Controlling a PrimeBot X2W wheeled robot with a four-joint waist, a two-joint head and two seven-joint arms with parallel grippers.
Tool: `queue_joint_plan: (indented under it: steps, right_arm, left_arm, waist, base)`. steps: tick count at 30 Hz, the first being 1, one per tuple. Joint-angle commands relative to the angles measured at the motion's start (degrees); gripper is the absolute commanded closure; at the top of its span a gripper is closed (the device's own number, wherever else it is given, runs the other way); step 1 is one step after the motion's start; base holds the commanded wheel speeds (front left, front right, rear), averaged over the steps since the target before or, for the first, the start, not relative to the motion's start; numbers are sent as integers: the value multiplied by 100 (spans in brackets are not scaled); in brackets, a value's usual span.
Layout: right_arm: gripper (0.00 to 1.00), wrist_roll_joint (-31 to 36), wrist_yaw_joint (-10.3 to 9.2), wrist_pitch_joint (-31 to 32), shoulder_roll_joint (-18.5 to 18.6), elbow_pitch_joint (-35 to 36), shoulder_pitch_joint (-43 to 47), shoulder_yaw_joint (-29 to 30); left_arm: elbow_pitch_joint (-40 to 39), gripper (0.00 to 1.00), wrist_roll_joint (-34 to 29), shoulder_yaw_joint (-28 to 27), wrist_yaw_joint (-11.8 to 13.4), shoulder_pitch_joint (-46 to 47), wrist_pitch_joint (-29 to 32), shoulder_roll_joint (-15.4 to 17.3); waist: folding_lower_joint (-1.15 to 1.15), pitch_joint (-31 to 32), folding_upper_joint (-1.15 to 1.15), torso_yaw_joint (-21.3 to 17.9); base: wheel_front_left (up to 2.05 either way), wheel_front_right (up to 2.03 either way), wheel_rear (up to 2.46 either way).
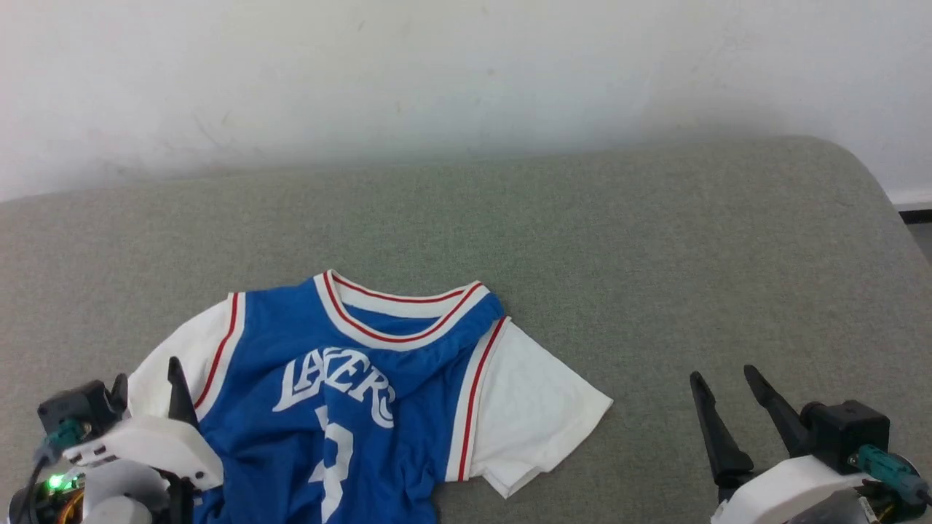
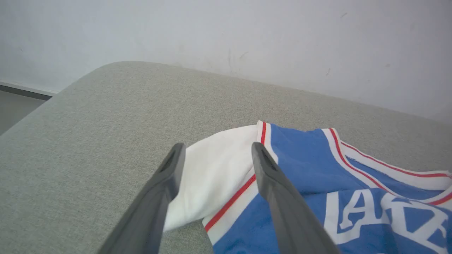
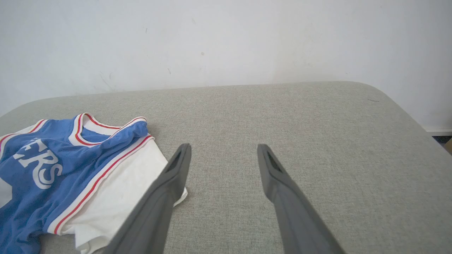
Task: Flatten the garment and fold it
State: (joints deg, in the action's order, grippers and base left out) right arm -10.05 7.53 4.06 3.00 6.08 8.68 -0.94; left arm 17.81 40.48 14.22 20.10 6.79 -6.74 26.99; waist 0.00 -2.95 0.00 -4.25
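Note:
Soft wrinkles go across the blue body (image 1: 400, 453). The jersey will hang down and get smooth when I pick it up by the white sleeves (image 1: 534, 403).
The garment (image 1: 378, 378) is a royal-blue jersey with white lettering, white sleeves and red-striped trim. It lies front up and wrinkled on the grey surface, collar toward the wall, and its lower part runs off the head view's bottom edge. My left gripper (image 1: 148, 382) is open at the lower left, its fingers spread above the jersey's white sleeve (image 2: 215, 165) and gripping nothing (image 2: 218, 146). My right gripper (image 1: 722, 377) stands open over bare surface, to the right of the other sleeve (image 3: 127, 183), with nothing between its fingers (image 3: 224, 146).
A grey fabric-covered surface (image 1: 655, 255) with rounded corners carries everything. A white wall (image 1: 466, 73) rises right behind it. The surface's right edge drops to a floor strip with a dark baseboard (image 1: 916, 215). Bare fabric stretches behind and to the right of the jersey.

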Motion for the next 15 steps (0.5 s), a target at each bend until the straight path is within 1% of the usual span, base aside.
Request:
queue_joint_plan:
  steps: [1,3,6,8,10,13,15]
  right_arm:
    - [0,36,-4,38,-13,26,62,7]
    - [0,22,-4,71,-13,12,96,27]
    - [0,-86,-4,185,-13,-130,94,36]
    - [0,-33,-4,353,-13,-357,38,25]
    - [0,-151,-4,460,-13,-606,-99,24]
    - [0,-149,-4,733,-13,-1046,-404,-54]
    - [0,-9,-4,888,-12,-1355,-678,-109]
  left_arm:
    - [-169,0,-78,-29,-54,-182,-232,-61]
    - [-435,0,-102,-68,-57,-364,-504,-157]
    - [-788,0,-259,-86,-58,-622,-718,-252]
    - [-1030,0,-405,-75,-64,-766,-780,-341]
    - [-1248,0,-554,-74,-73,-868,-807,-435]
    - [-1563,0,-818,-49,-105,-922,-821,-581]
    - [-1738,0,-975,-45,-146,-916,-823,-694]
  waist:
    - [0,123,0,5]
    - [0,169,0,21]
    - [0,192,0,59]
    - [0,172,0,105]
    - [0,134,0,168]
    - [0,45,0,333]
    - [0,-29,0,464]
  base:
    - [0,0,0]
    - [0,0,0]
    - [0,0,0]
    - [0,0,0]
    - [0,0,0]
    - [0,0,0]
    - [0,0,0]
